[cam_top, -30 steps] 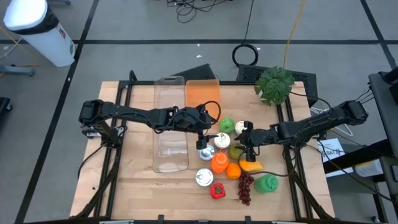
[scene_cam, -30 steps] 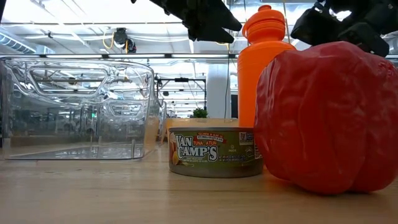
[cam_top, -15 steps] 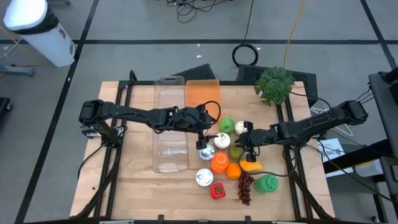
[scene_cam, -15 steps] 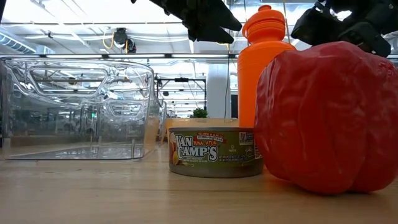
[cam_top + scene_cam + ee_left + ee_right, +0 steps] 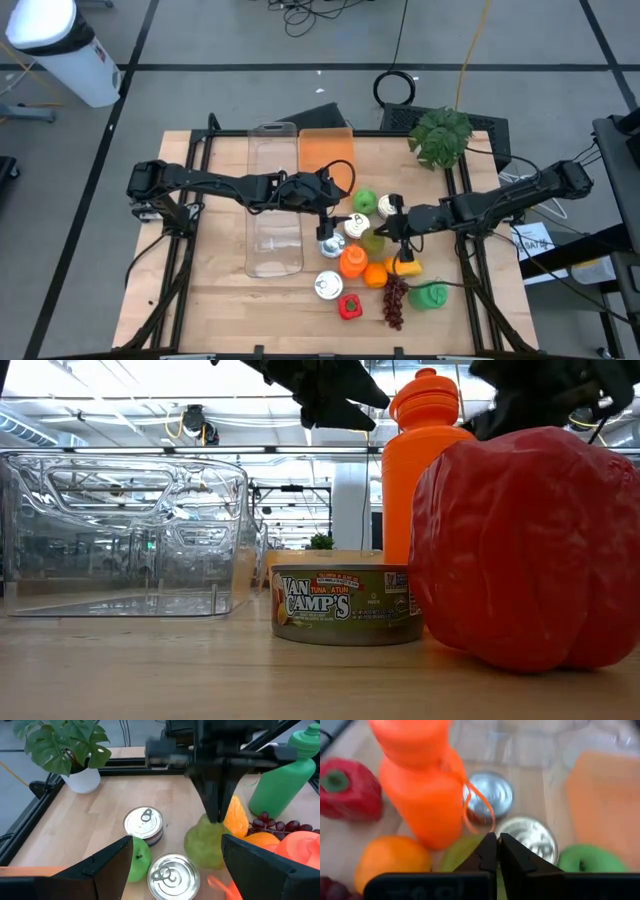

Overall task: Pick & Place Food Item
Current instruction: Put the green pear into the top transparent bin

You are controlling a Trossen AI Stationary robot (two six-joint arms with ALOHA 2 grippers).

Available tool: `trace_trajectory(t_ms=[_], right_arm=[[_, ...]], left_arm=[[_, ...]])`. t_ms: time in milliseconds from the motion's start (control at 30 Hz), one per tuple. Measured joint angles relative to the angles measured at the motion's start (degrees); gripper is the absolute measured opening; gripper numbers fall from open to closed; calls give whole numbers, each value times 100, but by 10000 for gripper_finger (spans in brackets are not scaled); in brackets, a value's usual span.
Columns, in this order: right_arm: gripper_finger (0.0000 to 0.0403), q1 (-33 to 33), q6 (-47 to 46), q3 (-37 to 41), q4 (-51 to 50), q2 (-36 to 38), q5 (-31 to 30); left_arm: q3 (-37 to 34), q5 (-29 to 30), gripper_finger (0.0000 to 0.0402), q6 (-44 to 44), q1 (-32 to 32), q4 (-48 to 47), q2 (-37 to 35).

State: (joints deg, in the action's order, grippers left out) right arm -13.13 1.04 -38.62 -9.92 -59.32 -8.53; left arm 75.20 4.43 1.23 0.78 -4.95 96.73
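My right gripper is raising the pear, and the pear's round body [image 5: 373,243] is free below its fingers. It should continue to lift the pear until my open left gripper [image 5: 335,219] closes around it.
A yellow-green pear [image 5: 376,243] lies in a cluster of food right of the table's middle, between a silver can [image 5: 357,226] and an orange bottle [image 5: 352,261]. My right gripper [image 5: 393,232] stands over the pear's top, fingers shut [image 5: 496,851]. My left gripper [image 5: 325,228] hovers open [image 5: 175,870] just left of the cluster, above another silver can [image 5: 171,875], touching nothing. A clear bin [image 5: 274,200] sits to the left of the cluster. My right gripper comes from above, pointing down, its shut fingers [image 5: 215,807] meeting the pear's top end [image 5: 210,826]. The fingertips hide what is pinched between them. The pear [image 5: 459,854] sits below the fingers; whether it rests on the table I cannot tell.
Around the pear: green apple [image 5: 364,201], a third can [image 5: 385,205], orange [image 5: 375,275], yellow fruit [image 5: 405,266], grapes [image 5: 395,300], green bottle [image 5: 430,294], red pepper [image 5: 349,306], tuna can [image 5: 328,285]. An orange board [image 5: 325,155] and a potted plant [image 5: 442,135] stand at the far edge.
My right gripper has risen a little and shut its fingers.
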Motion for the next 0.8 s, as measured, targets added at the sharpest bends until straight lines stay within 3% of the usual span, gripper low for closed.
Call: trace_trajectory(t_ms=[233, 433, 800], right_arm=[[2, -411, 469, -2, 434, 414, -1063], [1, -757, 1155, -2, 1087, 481, -1810], [1, -837, 2123, -2, 2189, 402, -1848]], left_arm=[[0, -43, 304, -28, 51, 62, 2], [0, -448, 313, 173, 208, 389, 4], [-1, -132, 315, 178, 358, 1118, 251]])
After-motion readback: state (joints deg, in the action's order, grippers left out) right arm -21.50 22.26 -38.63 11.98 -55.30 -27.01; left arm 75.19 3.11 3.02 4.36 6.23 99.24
